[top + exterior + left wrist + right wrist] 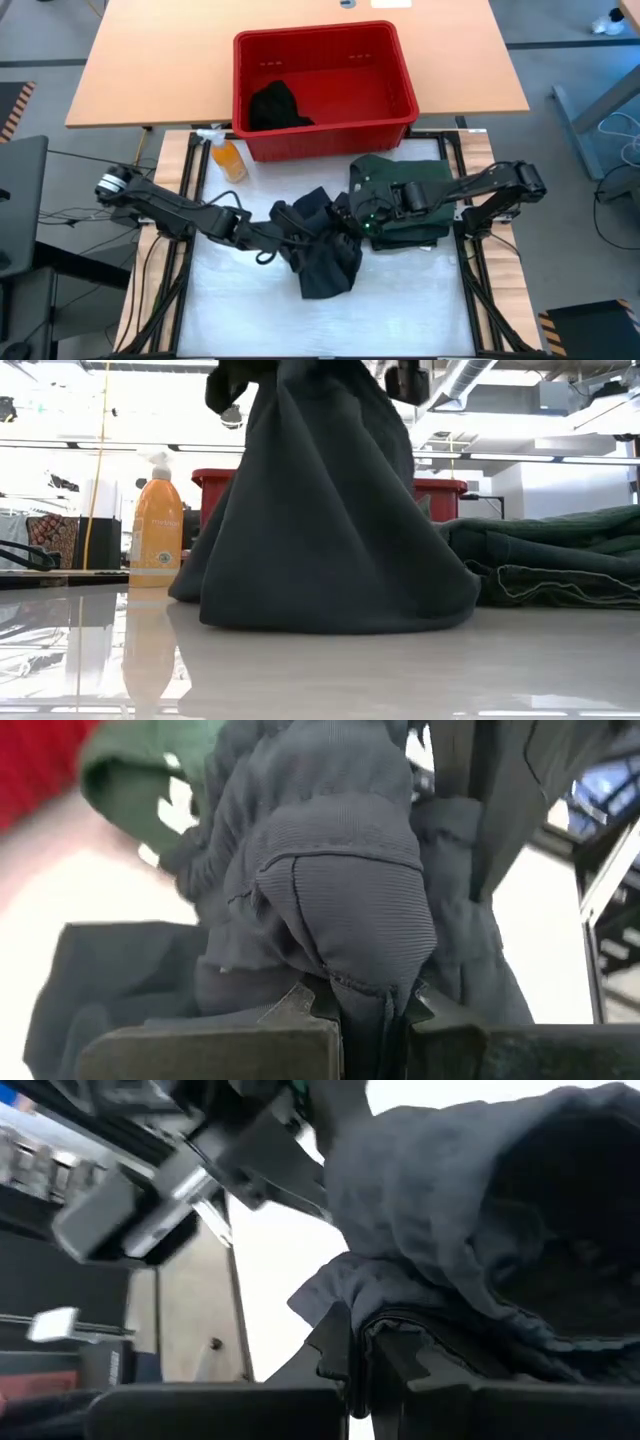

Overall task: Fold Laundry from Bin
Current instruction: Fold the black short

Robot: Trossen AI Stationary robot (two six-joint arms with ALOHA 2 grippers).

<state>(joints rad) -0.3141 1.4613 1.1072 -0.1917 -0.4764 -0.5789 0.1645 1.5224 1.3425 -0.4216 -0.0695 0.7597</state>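
Note:
My left gripper is holding only a narrow fold of the charcoal garment [368,1005]. It should open and gather in the cloth [455,915] next to that fold before it lifts.
A charcoal garment [322,250] hangs over the middle of the table between my two grippers, and its lower end [330,610] spreads on the tabletop. My left gripper [283,213] is shut on its left upper part. My right gripper [346,216] is shut on its right upper part. A dark green garment [405,195] lies folded flat on the table at the right. The red bin [325,90] stands at the far edge with a black piece [277,106] lying on its floor at the left. My left gripper pinches a bunched fold of the garment's ribbed cloth [365,982] between its two fingers, coming from the table's left and slanting down. The cloth bulges ahead of the fingers and hangs slack below them, its lower end on the table. My right gripper pinches a hemmed edge of the same garment [392,1323] between its two fingers, coming from the table's right and slanting down. One layer or several, I cannot tell. The cloth drapes slack past the fingers.
An orange spray bottle [228,158] stands upright at the table's far left, next to the bin's near left corner. The near half of the white tabletop [320,320] lies in front of the hanging garment. Dark frame rails [478,270] run along the table's sides.

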